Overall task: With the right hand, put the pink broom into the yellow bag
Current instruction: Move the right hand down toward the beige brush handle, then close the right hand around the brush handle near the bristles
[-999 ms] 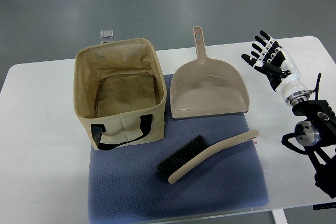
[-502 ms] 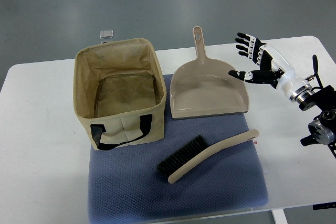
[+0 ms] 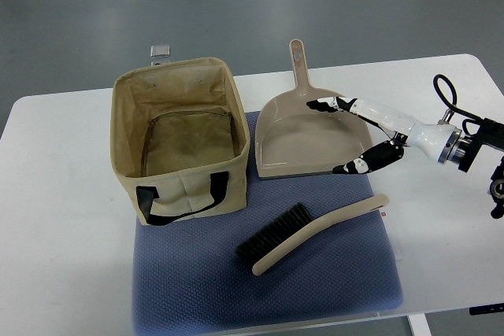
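My gripper will lower the broom in, and its handle [image 3: 346, 213] will poke out past the bag's rim, since the broom is longer than the yellow bag's opening [image 3: 185, 127].
The broom [image 3: 309, 228], pale pink-beige with dark bristles, lies flat on the blue mat [image 3: 268, 281], bristles to the left and handle pointing right. The yellow-beige fabric bag [image 3: 181, 135] stands open and empty at the mat's back left. My right hand [image 3: 346, 135] reaches in from the right edge over the dustpan [image 3: 311, 135], fingers spread and holding nothing. It is above and behind the broom, apart from it. The left arm is out of view.
The matching dustpan lies at the back of the mat, handle pointing away, right of the bag. The white table [image 3: 63, 218] extends around the mat. A small metal clip [image 3: 161, 52] sits at the table's far edge behind the bag.
My right hand has swung from the table's right side leftward and down, turning from upright fingers to a spread hand reaching over the dustpan. The broom and bag have not moved.
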Robot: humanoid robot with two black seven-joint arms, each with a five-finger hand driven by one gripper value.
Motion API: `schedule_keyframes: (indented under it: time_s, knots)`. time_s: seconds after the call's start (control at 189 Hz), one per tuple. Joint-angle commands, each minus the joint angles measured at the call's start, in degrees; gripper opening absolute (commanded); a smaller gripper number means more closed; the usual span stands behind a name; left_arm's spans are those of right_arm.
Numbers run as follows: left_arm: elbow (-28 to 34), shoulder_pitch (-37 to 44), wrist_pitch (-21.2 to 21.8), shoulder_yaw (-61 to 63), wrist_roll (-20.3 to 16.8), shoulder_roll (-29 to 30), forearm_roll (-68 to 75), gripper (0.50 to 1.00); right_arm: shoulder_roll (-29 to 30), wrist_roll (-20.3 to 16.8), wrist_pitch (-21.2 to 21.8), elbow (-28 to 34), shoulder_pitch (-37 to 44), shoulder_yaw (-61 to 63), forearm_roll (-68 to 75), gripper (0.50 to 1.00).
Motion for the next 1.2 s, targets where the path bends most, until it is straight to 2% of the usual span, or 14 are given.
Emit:
schedule_keyframes:
  time_s: [0.0, 0.28, 0.566, 0.756, 1.195]
  knots:
    - [0.0, 0.0, 0.0, 0.0, 0.0, 0.0, 0.0, 1.0, -1.7, 0.1, 0.0, 2.2, 0.1, -3.0, -4.9, 0.928]
    - [-0.1, 0.0, 0.0, 0.0, 0.0, 0.0, 0.0, 1.0, -2.6, 0.0, -0.8, 2.8, 0.0, -7.8, -14.7, 0.926]
    - [0.0, 0.0, 0.0, 0.0, 0.0, 0.0, 0.0, 1.0, -2.1, -0.6, -2.5, 2.2, -0.7, -8.8, -21.0, 0.903]
    - [0.0, 0.0, 0.0, 0.0, 0.0, 0.0, 0.0, 1.0, -0.7, -1.8, -3.9, 0.6, -0.9, -10.0, -23.9, 0.832]
    - [0.0, 0.0, 0.0, 0.0, 0.0, 0.0, 0.0, 1.0, -0.2, -3.9, -4.9, -0.9, -1.5, -10.2, -26.7, 0.752]
